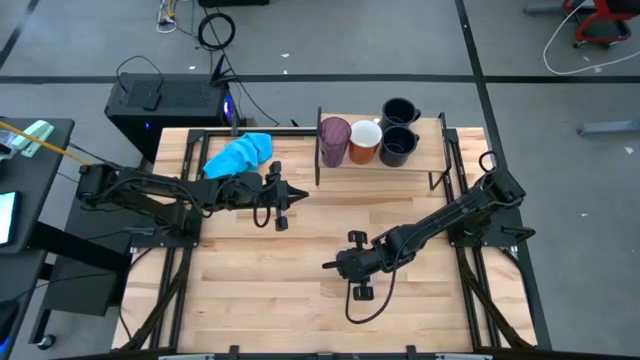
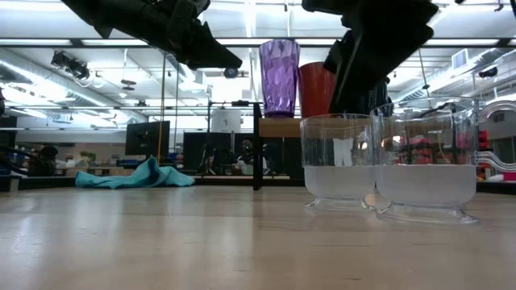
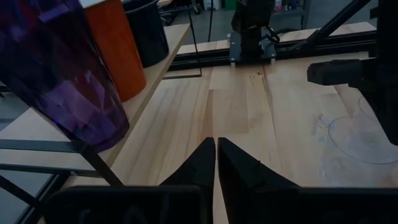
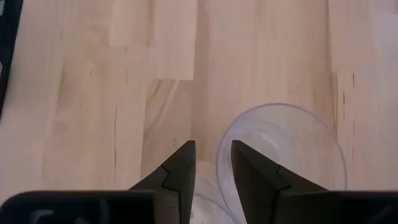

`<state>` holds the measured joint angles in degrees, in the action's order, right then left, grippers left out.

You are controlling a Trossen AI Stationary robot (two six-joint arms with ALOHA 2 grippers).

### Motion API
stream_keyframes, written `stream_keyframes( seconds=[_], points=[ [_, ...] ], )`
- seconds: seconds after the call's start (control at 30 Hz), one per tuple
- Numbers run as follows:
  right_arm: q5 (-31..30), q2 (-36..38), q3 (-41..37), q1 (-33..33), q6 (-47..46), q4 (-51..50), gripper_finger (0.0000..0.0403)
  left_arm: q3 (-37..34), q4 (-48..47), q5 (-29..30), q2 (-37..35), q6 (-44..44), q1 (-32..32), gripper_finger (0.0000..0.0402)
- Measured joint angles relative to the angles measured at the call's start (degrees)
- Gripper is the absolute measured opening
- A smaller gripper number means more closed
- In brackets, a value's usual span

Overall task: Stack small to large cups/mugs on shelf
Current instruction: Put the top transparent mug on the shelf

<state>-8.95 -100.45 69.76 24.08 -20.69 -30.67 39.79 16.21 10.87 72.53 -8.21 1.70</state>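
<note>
The clear rims (image 4: 214,198) sit side by side, so the clear cup at my right gripper (image 4: 281,163) will come up alone when I lift it.
On the shelf (image 1: 425,165) at the table's far side stand a purple tumbler (image 1: 333,140), an orange mug (image 1: 364,140) and two black mugs (image 1: 400,112) (image 1: 398,146). Two clear plastic cups (image 2: 339,161) (image 2: 426,165) stand upright on the table, side by side. My right gripper (image 4: 213,155) slants down over them, open by a narrow gap. One fingertip is over the inside of one clear cup (image 4: 283,155), the other outside its rim. My left gripper (image 3: 216,146) hangs shut above the table, in front of the tumbler (image 3: 56,74). My right gripper comes from above, slanting down, with the clear cup's rim (image 4: 219,163) showing in the gap between its two fingers. I cannot tell whether either finger touches the cup. My left gripper touches nothing.
A bright blue cloth (image 1: 240,153) lies crumpled at the far left of the table, left of the shelf's dark side panel (image 1: 319,145). Bare wooden tabletop (image 1: 260,300) stretches along the near side.
</note>
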Motion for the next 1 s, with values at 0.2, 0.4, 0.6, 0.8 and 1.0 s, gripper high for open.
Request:
stream_keyframes(
  seconds=[0.2, 0.4, 0.6, 0.8, 1.0],
  points=[
    [-0.02, -0.93, 0.00, -0.23, -0.09, 0.05, 0.0110, 0.00, -0.09, -0.02, 0.00, 0.00, 0.00, 0.0018],
    [-0.02, -1.49, 0.00, -0.39, -0.10, -0.47, 0.0112, 0.00, -0.11, -0.02, 0.00, -0.01, 0.01, 0.0026],
    [-0.03, -1.50, 0.00, -0.37, -0.09, -0.59, 0.0101, 0.00, -0.13, 0.00, 0.00, -0.02, 0.00, 0.0031],
    [-0.02, -1.50, 0.00, -0.94, -0.06, -0.84, 0.0066, 0.00, -0.13, -0.01, 0.00, -0.01, 0.01, 0.0027],
    [-0.02, -1.50, 0.00, -2.39, 0.45, -2.87, 0.0026, 0.00, -0.13, -0.02, 0.00, -0.02, 0.00, 0.0019]
  ],
)
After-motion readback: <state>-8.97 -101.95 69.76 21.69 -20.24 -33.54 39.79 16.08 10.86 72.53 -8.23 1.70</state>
